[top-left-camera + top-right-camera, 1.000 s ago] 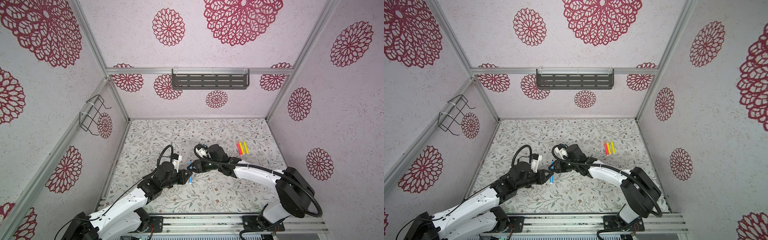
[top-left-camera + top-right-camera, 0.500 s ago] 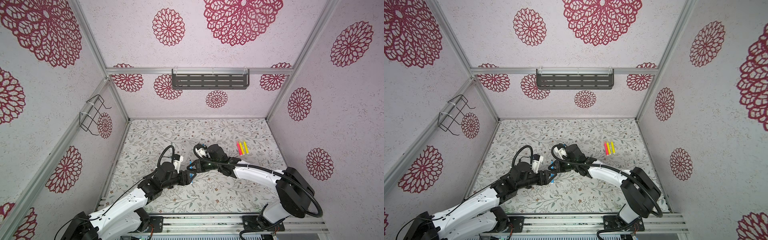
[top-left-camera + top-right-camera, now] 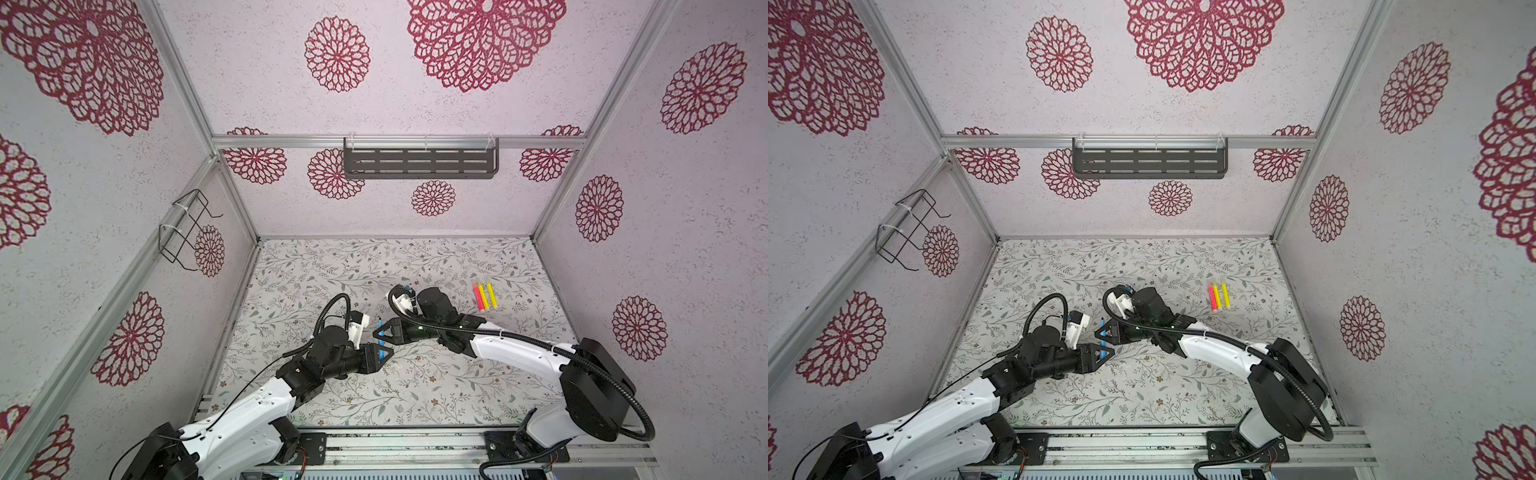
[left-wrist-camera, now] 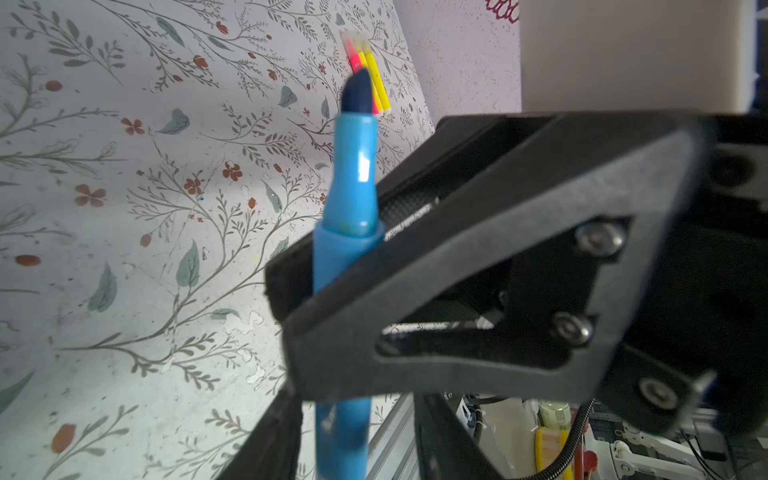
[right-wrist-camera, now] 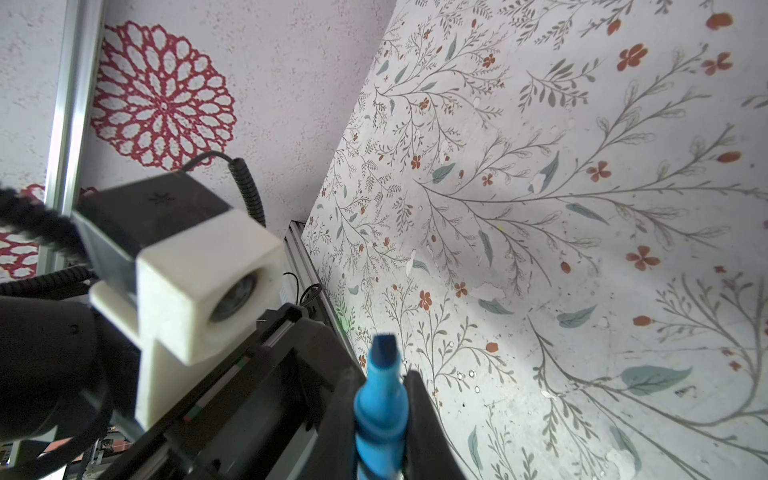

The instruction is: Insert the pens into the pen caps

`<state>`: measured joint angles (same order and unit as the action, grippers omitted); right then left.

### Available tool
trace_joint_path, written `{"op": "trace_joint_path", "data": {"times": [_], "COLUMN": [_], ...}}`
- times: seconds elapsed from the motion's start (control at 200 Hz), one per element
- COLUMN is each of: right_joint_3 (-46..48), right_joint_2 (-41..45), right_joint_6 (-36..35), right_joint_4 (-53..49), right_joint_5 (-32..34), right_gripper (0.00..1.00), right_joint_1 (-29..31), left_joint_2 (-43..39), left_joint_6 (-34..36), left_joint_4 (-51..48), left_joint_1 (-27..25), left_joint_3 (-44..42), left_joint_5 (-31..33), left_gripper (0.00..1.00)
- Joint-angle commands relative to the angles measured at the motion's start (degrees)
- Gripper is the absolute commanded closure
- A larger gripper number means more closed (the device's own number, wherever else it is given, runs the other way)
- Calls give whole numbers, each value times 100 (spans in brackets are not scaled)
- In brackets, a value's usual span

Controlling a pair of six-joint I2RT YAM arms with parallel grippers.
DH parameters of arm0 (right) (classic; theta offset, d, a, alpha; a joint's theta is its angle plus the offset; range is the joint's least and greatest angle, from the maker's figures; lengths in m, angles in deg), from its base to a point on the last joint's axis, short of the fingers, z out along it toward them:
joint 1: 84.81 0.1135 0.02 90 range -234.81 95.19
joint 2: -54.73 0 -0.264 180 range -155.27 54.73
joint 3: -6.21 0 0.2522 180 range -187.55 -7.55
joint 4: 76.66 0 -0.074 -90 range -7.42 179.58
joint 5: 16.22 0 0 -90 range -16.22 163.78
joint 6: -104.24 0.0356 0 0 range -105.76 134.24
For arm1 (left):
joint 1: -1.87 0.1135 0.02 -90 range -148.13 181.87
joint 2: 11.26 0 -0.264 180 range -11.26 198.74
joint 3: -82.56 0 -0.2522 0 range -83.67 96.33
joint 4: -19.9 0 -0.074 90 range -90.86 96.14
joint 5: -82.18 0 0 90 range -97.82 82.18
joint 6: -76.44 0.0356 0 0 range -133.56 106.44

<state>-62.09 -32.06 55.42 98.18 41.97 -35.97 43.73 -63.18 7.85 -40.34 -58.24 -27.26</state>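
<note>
My left gripper should hold the rear end point(image 4: 342, 436) of the pen while my right gripper moves away from it, because my right gripper is crowding the blue pen's tip end point(image 4: 354, 156).
The blue pen point(image 3: 380, 338) hangs above the mat at the middle, its dark tip bare. My right gripper point(image 3: 379, 332) is shut on its barrel; in the right wrist view the pen point(image 5: 380, 399) sits tight between both fingers point(image 5: 419, 419). My left gripper point(image 3: 386, 355) is at the pen's rear end. In the left wrist view the pen point(image 4: 353, 187) runs between that gripper's jaws, which stand apart with a gap on one side. A pink-red pen point(image 3: 478, 297) and two yellow pens point(image 3: 484, 296) point(image 3: 491, 294) lie side by side at the right rear. Pale clear pen caps point(image 4: 348, 36) show faintly at their far ends.
The floral mat point(image 3: 415, 386) covers the floor between patterned walls. A dark slotted shelf point(image 3: 419, 162) hangs on the back wall and a wire holder point(image 3: 187, 232) on the left wall. The metal rail point(image 3: 415, 440) runs along the front edge.
Both grippers stay together at the middle of the mat. The right fingers have closed on the blue pen, and the left jaws have come apart around it.
</note>
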Motion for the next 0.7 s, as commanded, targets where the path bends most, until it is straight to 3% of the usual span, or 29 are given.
{"op": "trace_joint_path", "data": {"times": [0.0,0.275,0.446,0.586,0.696], "right_joint_3": [-100,-67,-83,-57,-36], "right_joint_2": [264,346,411,490,585], "right_joint_6": [-69,-69,-85,-108,-141], "right_joint_4": [186,170,160,106,20], "right_joint_5": [-107,-88,-71,-23,64], "right_gripper": [99,99,99,97,87], "right_joint_1": [46,56,61,62,64], "left_joint_2": [-84,-67,-59,-100,-156], "left_joint_6": [-12,-23,-21,23,45], "left_joint_4": [228,332,333,224,209], "left_joint_1": [-24,-23,-22,-23,-23], "left_joint_3": [-24,-25,-14,-16,-48], "left_joint_5": [-94,-121,-94,23,91], "left_gripper": [60,80,100,100,100]}}
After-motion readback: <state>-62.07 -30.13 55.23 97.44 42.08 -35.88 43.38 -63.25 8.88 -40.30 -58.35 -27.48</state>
